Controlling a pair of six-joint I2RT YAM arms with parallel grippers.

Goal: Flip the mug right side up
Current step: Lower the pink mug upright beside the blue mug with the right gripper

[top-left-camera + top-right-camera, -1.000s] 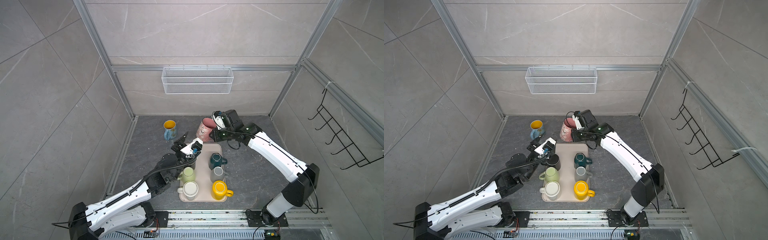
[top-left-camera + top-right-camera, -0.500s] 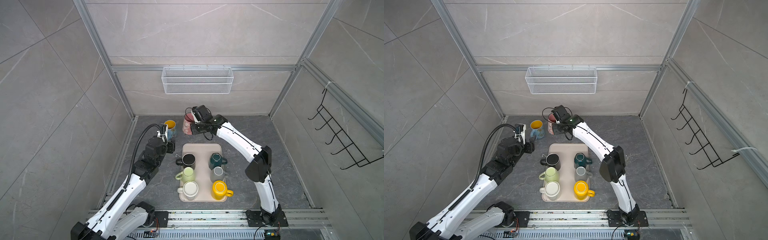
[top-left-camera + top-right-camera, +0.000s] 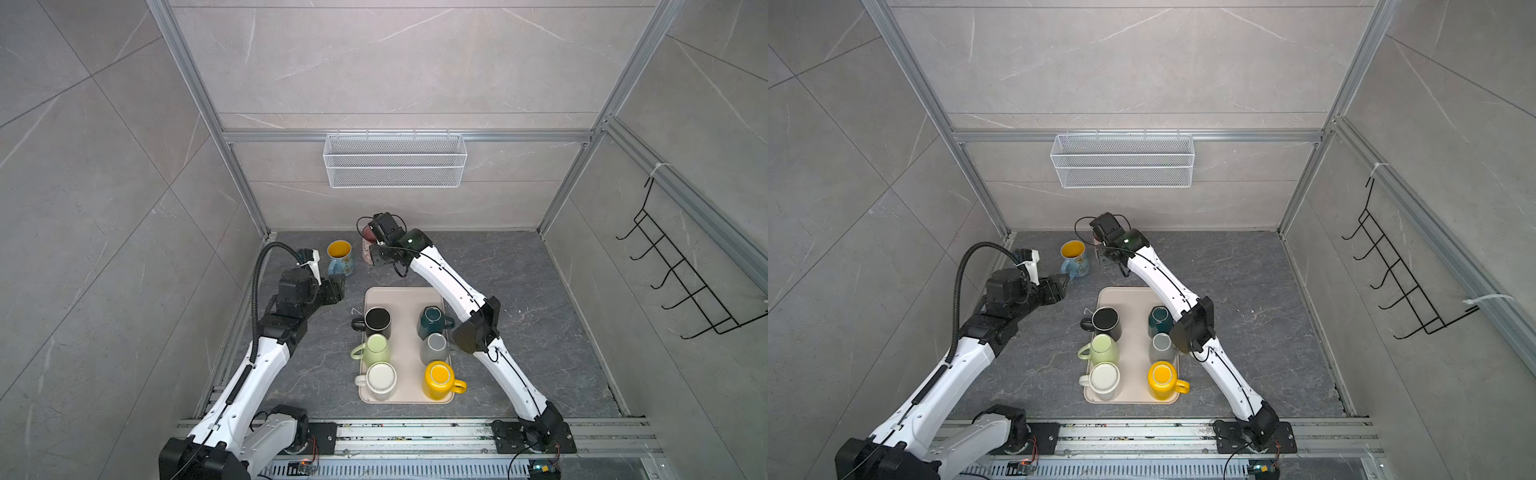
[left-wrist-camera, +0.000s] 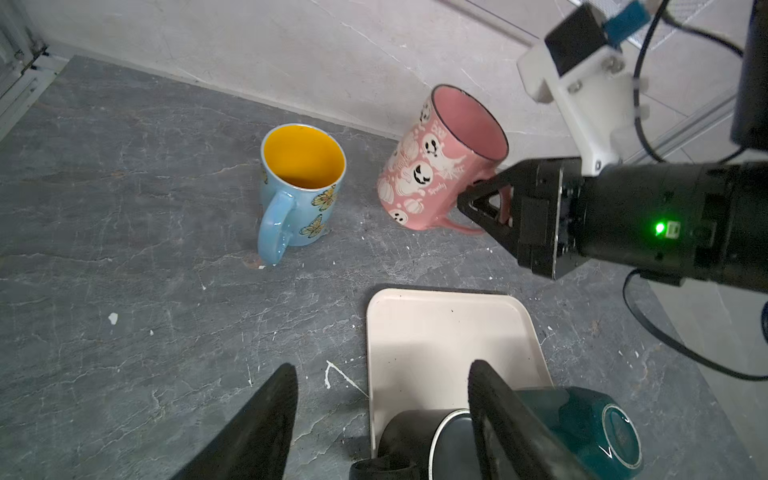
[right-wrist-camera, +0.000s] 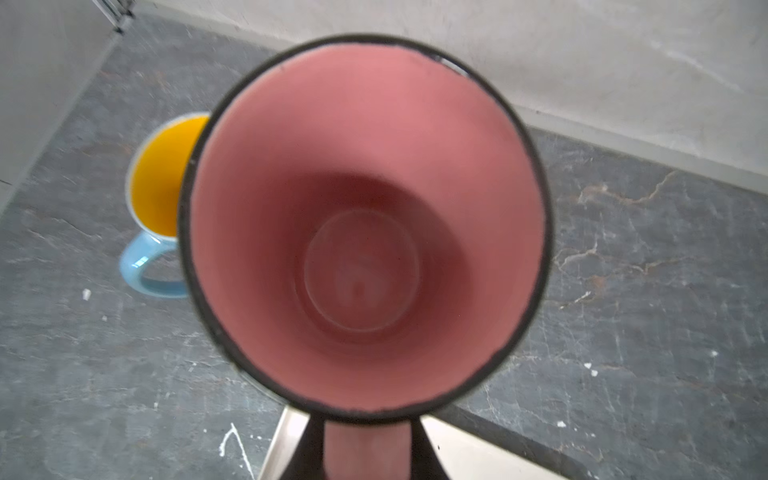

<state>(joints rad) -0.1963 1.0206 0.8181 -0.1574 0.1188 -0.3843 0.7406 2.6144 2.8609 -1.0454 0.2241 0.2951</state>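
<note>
The pink mug's opening [image 4: 470, 121] is up over open floor [image 3: 358, 269] next to the blue mug, so the robot's right gripper goes on lowering the pink mug until its base stands flat.
The pink mug [image 4: 432, 166] with ghost and pumpkin prints is tilted, mouth up, its base low over the dark floor near the back wall. My right gripper [image 4: 469, 203] is shut on its handle; the wrist view looks straight into the pink mug [image 5: 365, 232], with the handle between the fingers [image 5: 307, 453]. In both top views the arm hides most of the pink mug [image 3: 366, 245]. My left gripper [image 4: 382, 374] is open and empty, high above the floor by the tray's back left corner.
A blue butterfly mug [image 4: 299, 187] with a yellow inside stands upright left of the pink one, also blue mug [image 3: 340, 255]. The beige tray [image 3: 405, 299] carries several mugs, among them a black one [image 3: 377, 320] and a teal one [image 3: 432, 322]. A wire basket [image 3: 395, 160] hangs on the back wall.
The right gripper carried the pink mug left along the back, close to the blue mug. The left arm drew back from the tray's black mug toward the left.
</note>
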